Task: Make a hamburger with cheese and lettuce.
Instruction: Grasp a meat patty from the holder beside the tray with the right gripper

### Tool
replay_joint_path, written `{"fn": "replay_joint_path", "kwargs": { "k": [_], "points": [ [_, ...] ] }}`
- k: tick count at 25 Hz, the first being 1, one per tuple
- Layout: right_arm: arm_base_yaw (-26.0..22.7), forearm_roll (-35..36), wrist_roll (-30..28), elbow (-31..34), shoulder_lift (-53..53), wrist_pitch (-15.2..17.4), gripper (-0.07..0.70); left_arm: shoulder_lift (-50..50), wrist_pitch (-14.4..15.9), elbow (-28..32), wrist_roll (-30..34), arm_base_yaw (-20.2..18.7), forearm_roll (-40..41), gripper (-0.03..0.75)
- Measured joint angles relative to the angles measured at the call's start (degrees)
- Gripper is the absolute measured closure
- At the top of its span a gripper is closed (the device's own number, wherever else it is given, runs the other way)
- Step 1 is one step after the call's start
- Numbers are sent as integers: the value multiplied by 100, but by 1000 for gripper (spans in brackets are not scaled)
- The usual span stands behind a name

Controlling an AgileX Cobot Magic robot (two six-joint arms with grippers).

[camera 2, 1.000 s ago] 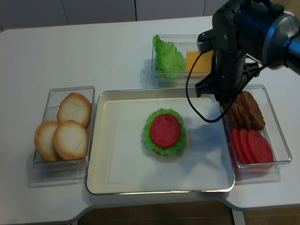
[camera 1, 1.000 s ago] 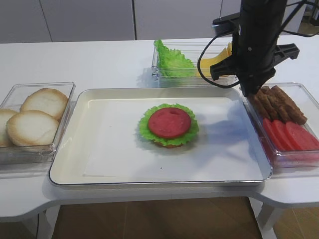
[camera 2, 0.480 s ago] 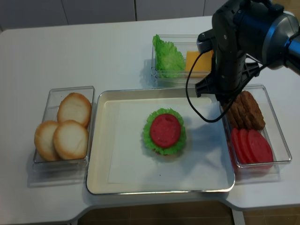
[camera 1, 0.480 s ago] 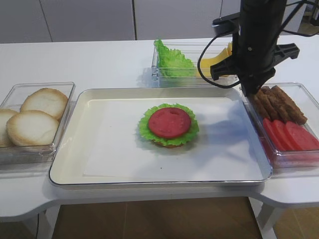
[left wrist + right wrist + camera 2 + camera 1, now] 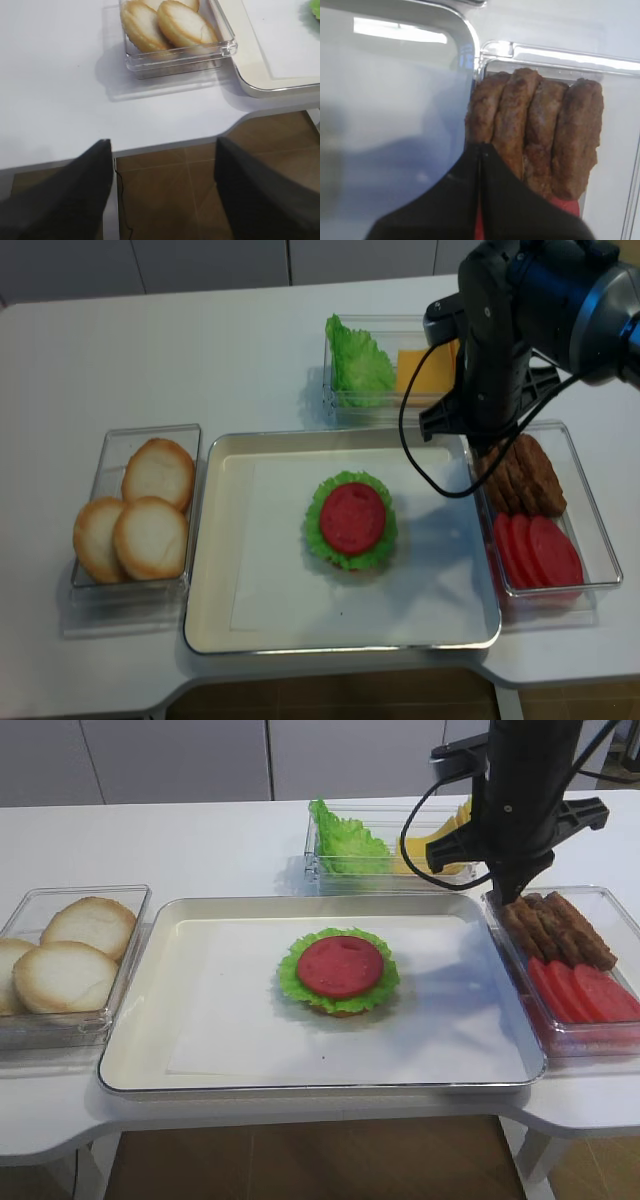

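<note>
The robot's right gripper is closed and empty above the patty point(image 5: 486, 106) nearest the tray, so it should open, move toward the tray and straddle that patty's long sides point(image 5: 469, 119).
The hamburger point(image 5: 340, 970) point(image 5: 351, 518) sits mid-tray: a bun base, a frilly green rim and a red slice on top. Loose lettuce point(image 5: 345, 845) point(image 5: 358, 360) and yellow cheese point(image 5: 418, 852) point(image 5: 415, 370) share a clear box behind the tray. My right gripper point(image 5: 480, 148) point(image 5: 515, 898) hangs shut over the far-left end of the brown patties point(image 5: 535, 130) point(image 5: 555, 928), with nothing between its fingers. My left gripper point(image 5: 162, 150) is open and empty, beyond the table's front edge over the floor, and is out of both high views.
A white tray point(image 5: 200, 1040) point(image 5: 250, 590) fills the middle. Pale bun halves point(image 5: 65, 955) point(image 5: 167, 22) lie in a clear box on the left. Red tomato slices point(image 5: 585, 990) point(image 5: 540, 550) share the right box with the patties.
My right gripper's jaws have come fully together and the arm has lifted slightly up and to the right over the patty box. Nothing else has moved.
</note>
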Motion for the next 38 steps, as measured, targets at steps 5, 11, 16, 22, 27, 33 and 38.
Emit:
{"fn": "replay_joint_path", "kwargs": {
  "k": [5, 11, 16, 22, 27, 33, 38],
  "points": [
    [0, 0, 0, 0, 0, 12, 555, 0, 0, 0, 0, 0, 0, 249],
    [0, 34, -12, 0, 0, 12, 281, 0, 0, 0, 0, 0, 0, 249],
    [120, -178, -21, 0, 0, 12, 274, 0, 0, 0, 0, 0, 0, 249],
    [521, -859, 220, 0, 125, 111, 281, 0, 0, 0, 0, 0, 0, 249],
    [519, -859, 257, 0, 151, 183, 297, 0, 0, 0, 0, 0, 0, 249],
    [519, -859, 294, 0, 249, 182, 364, 0, 0, 0, 0, 0, 0, 249],
    [519, -882, 294, 0, 357, 182, 370, 0, 0, 0, 0, 0, 0, 249]
  ]
}}
